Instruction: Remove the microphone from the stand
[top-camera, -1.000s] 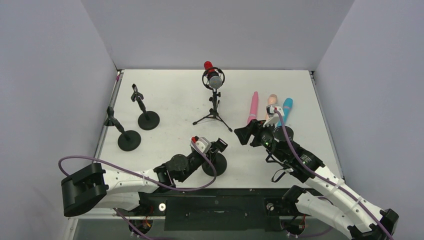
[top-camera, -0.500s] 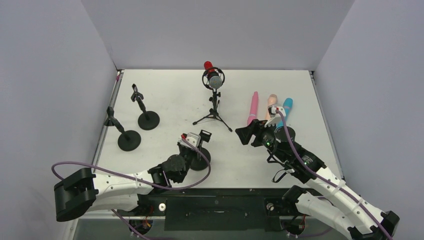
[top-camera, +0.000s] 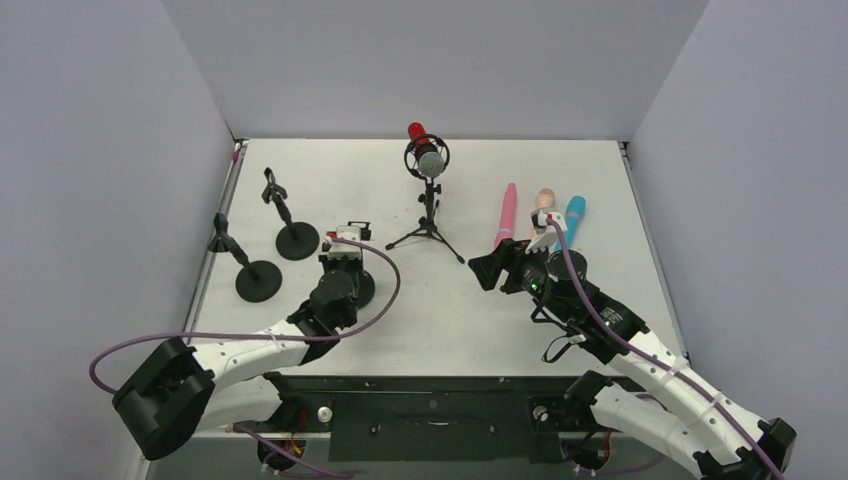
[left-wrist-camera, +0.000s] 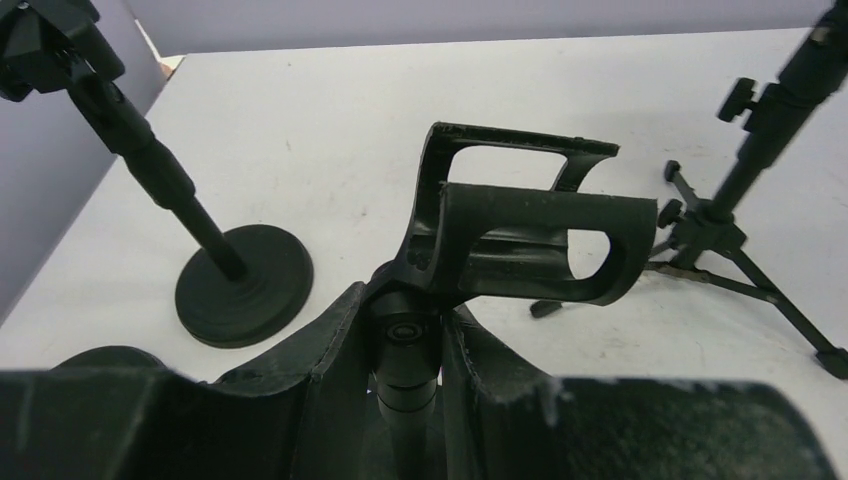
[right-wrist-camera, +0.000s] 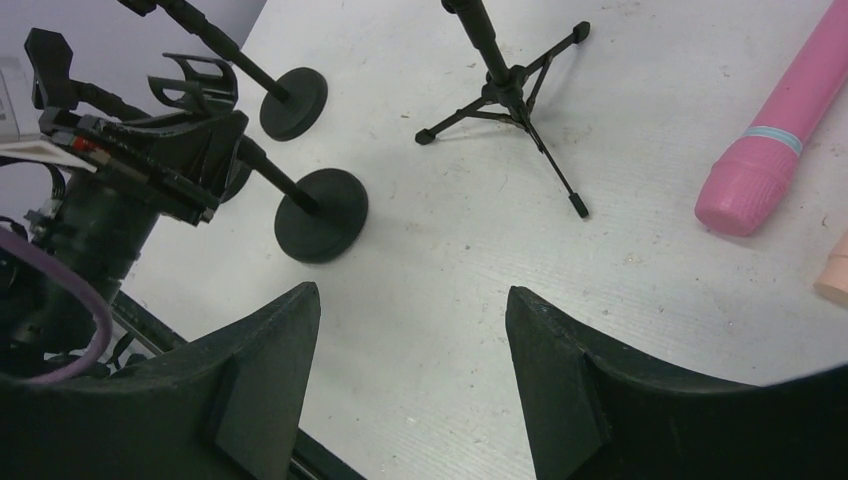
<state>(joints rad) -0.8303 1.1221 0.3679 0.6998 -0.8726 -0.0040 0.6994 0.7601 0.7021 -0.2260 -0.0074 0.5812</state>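
The held stand's base (right-wrist-camera: 321, 216) is level and open table (right-wrist-camera: 308, 156) lies next to the other round-base stands, so the robot's left gripper should keep moving the stand there and let go of its pole.
A grey-headed microphone (top-camera: 430, 160) with a red end sits in the shock mount of a black tripod stand (top-camera: 429, 225) at the back centre. My left gripper (top-camera: 347, 258) (left-wrist-camera: 403, 310) is shut on the pole of a black round-base stand (left-wrist-camera: 405, 355) whose empty clip (left-wrist-camera: 530, 235) sticks out beyond the fingers. That stand's base (top-camera: 364, 289) (right-wrist-camera: 322, 215) is near the table. My right gripper (top-camera: 490, 268) (right-wrist-camera: 412, 300) is open over bare table, holding nothing, right of the tripod (right-wrist-camera: 510, 90).
Two more empty round-base stands (top-camera: 297, 240) (top-camera: 258, 280) stand at the left; one (left-wrist-camera: 240, 285) is close to my left gripper. A pink microphone (top-camera: 506, 215) (right-wrist-camera: 780, 150), a peach one (top-camera: 544, 200) and a blue one (top-camera: 574, 212) lie at the right.
My left arm has carried the round-base stand left and toward the back, from the front centre to beside the left stands. The right arm has stayed still.
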